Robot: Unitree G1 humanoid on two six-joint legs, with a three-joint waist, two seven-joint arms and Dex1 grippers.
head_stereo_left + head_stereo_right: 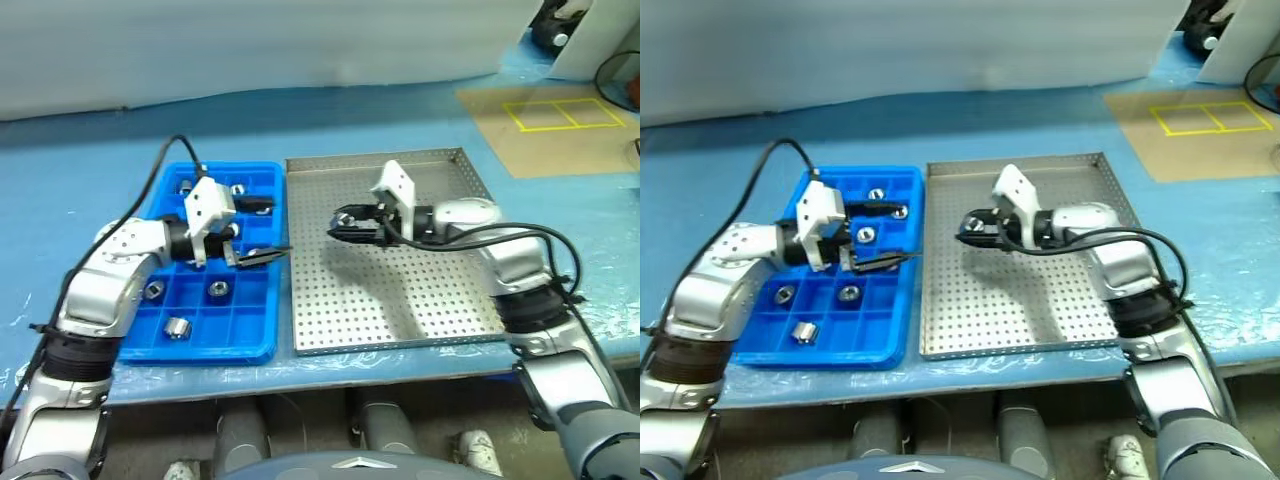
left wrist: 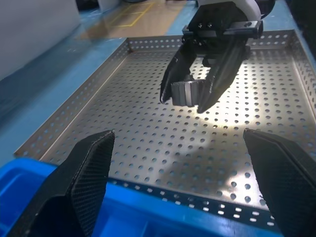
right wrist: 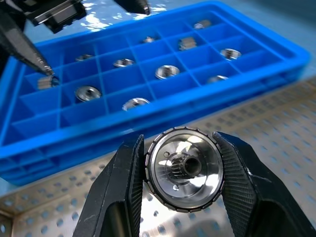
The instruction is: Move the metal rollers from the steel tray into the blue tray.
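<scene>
The blue tray's front compartment (image 1: 250,326) beside the steel tray is empty, so my right gripper should go on bringing the metal roller there until it is just above, then release it to drop in.
My right gripper (image 1: 340,224) is shut on a metal roller (image 3: 183,168), a shiny ridged ring with a centre hole. It hangs above the left half of the steel tray (image 1: 440,300), pointing toward the blue tray (image 1: 255,345). The left wrist view shows the same held roller (image 2: 185,94) over the perforated floor. My left gripper (image 1: 262,232) is open and holds nothing, over the blue tray's right edge. Several rollers lie in the blue tray's compartments, among them one (image 1: 178,327) near the front and one (image 1: 849,293) in the middle.
Both trays lie side by side on a blue-covered table whose front edge (image 1: 400,365) is close to me. A black cable (image 1: 165,165) loops up from my left arm. Cardboard with yellow tape squares (image 1: 560,115) lies at the back right.
</scene>
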